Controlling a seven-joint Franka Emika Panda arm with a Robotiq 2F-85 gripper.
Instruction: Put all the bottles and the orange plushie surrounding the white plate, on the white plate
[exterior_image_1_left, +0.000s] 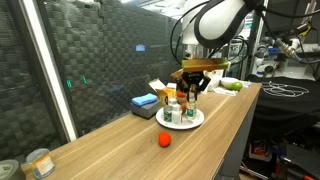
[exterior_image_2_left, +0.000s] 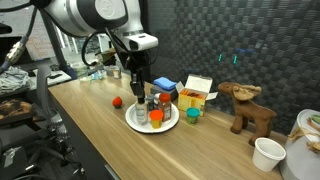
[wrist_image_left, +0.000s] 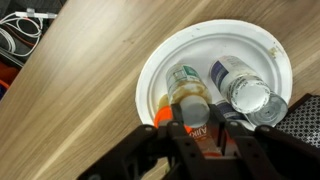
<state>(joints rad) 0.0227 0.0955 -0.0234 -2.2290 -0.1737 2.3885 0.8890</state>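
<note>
The held bottle (wrist_image_left: 187, 82) is upright inside the white plate's rim, so my gripper should keep going over the plate and let go once the held bottle stands beside the clear bottle (wrist_image_left: 240, 84).
The white plate (wrist_image_left: 180, 45) lies on the wooden table and shows in both exterior views (exterior_image_1_left: 198, 122) (exterior_image_2_left: 135, 126). My gripper (wrist_image_left: 204, 137) is shut on an upright bottle with a white and green label (wrist_image_left: 200, 128), directly over the plate's near part. In the exterior views the gripper (exterior_image_1_left: 190, 92) (exterior_image_2_left: 138, 90) points straight down at the plate. Three more bottles stand on the plate: a red-filled one (wrist_image_left: 188, 85) and two white ones (wrist_image_left: 243, 88). A small tub with an orange lid (wrist_image_left: 160, 119) (exterior_image_2_left: 155, 117) lies on the plate beside my left finger.
A red-orange ball (exterior_image_1_left: 163, 139) (exterior_image_2_left: 118, 102) lies on the table near the plate. A folded blue cloth (exterior_image_1_left: 145, 102) and a white-and-orange box (exterior_image_2_left: 197, 92) are behind the plate. A brown plush animal (exterior_image_2_left: 248, 106), a white cup (exterior_image_2_left: 268, 153) and tin cans (exterior_image_1_left: 40, 161) stand farther off.
</note>
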